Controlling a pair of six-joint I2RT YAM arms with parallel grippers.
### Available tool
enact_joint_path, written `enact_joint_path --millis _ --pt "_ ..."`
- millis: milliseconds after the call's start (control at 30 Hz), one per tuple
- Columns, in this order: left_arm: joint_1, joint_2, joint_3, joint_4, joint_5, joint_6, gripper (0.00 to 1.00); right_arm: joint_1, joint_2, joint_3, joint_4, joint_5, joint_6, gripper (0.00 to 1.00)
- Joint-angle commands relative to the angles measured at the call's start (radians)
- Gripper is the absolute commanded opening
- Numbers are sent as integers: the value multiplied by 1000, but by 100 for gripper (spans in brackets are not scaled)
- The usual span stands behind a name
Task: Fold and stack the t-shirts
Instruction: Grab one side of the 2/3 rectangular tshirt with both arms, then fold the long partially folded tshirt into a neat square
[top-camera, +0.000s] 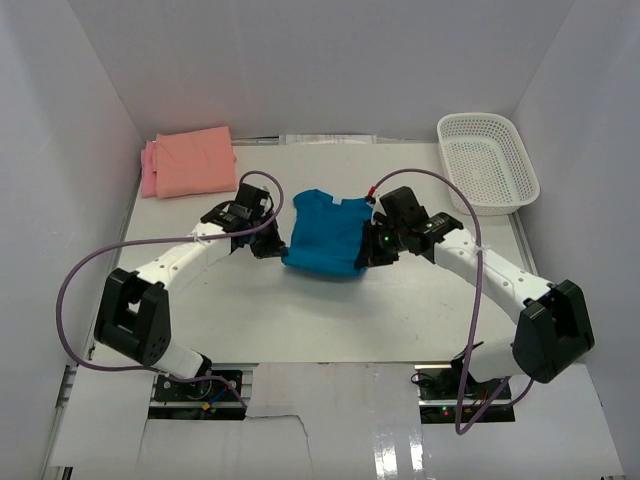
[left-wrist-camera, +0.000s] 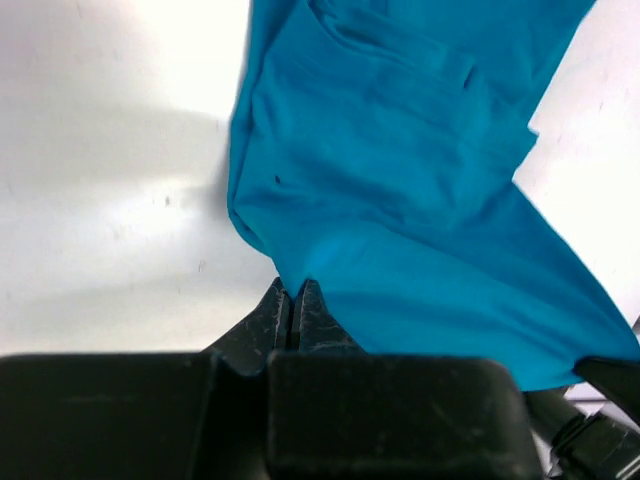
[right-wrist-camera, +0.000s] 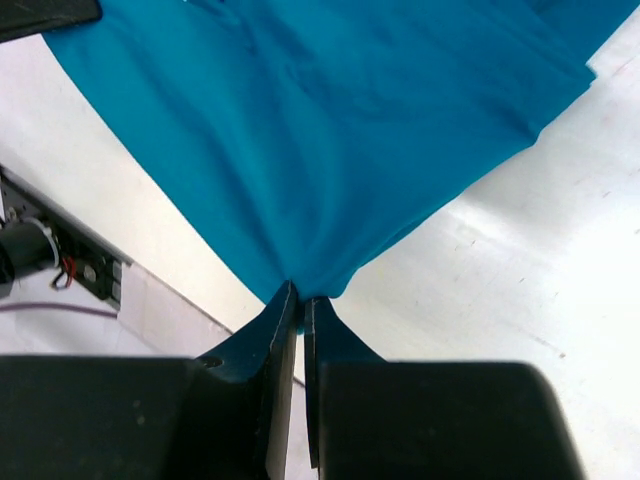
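My two grippers should both pull the hem toward the front edge before they fold it to the collar, because the teal-blue t-shirt's body (left-wrist-camera: 385, 125) is bunched up in creases behind the hem.
A teal-blue t-shirt (top-camera: 325, 236) hangs stretched between both arms over the middle of the table. My left gripper (top-camera: 270, 245) is shut on its left lower corner; in the left wrist view the cloth (left-wrist-camera: 400, 170) runs up from the pinched fingertips of that gripper (left-wrist-camera: 295, 290). My right gripper (top-camera: 368, 252) is shut on the right lower corner, and in the right wrist view the teal shirt (right-wrist-camera: 320, 130) fans out from the gripper (right-wrist-camera: 300, 295). A folded salmon-orange t-shirt (top-camera: 196, 160) lies on a pink t-shirt (top-camera: 149, 170) at the far left.
A white mesh basket (top-camera: 487, 162) stands at the far right corner of the table. White walls close in the back and both sides. Purple cables loop from both arms near the front edge.
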Motion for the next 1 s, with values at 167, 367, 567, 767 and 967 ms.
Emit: enact_joint_path --millis 167,367,567,767,967 --pt "23 176 264 25 22 66 0 -94 93 165 -38 3 -90 8" --pt "23 276 416 6 39 70 0 -109 148 220 -38 -12 -104 8" --pt "23 221 348 0 54 66 0 -111 125 139 -32 -53 -98 8" --pt "20 45 96 2 100 43 0 -83 35 -43 52 -115 -41 8" --pt "-6 -126 -132 3 109 0 0 -39 -88 -241 103 -110 34 8"
